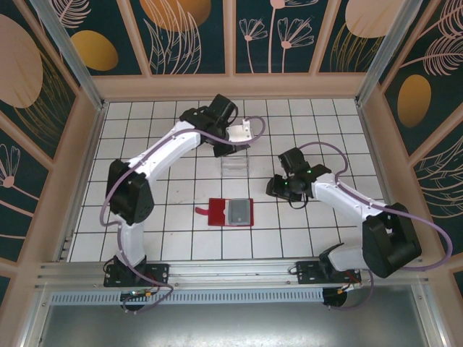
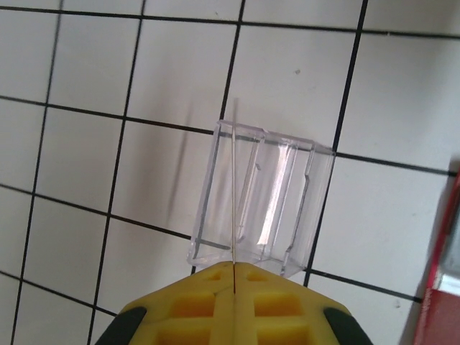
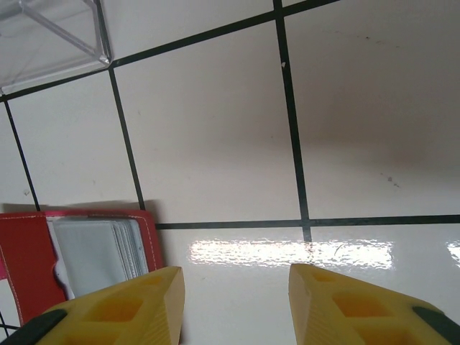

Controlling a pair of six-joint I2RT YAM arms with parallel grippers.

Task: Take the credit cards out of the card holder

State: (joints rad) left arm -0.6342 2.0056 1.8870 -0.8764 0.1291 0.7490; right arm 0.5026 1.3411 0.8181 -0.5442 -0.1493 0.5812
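I keep lowering my left gripper until the card is inside and then let go, as the credit card [image 2: 233,190] is on edge over the clear box's open top [image 1: 234,165].
The red card holder [image 1: 217,212] lies open on the tiled table, with grey credit cards [image 1: 238,212] stacked in its right half. In the right wrist view the holder [image 3: 25,267] and its cards [image 3: 93,253] sit at the lower left. My right gripper [image 3: 237,274] hangs open over bare tile just right of the holder, nothing between its fingers; from above it [image 1: 278,188] is right of the wallet. My left gripper [image 2: 233,264] is shut on one thin credit card [image 2: 234,180], seen edge-on, directly over the clear box. That gripper [image 1: 230,139] holds a dark card [image 1: 243,131].
A clear plastic box [image 1: 234,168] with inner slots stands behind the holder, also seen in the left wrist view [image 2: 266,194] and at the top left of the right wrist view [image 3: 50,36]. Wooden walls [image 1: 231,85] ring the tiled table.
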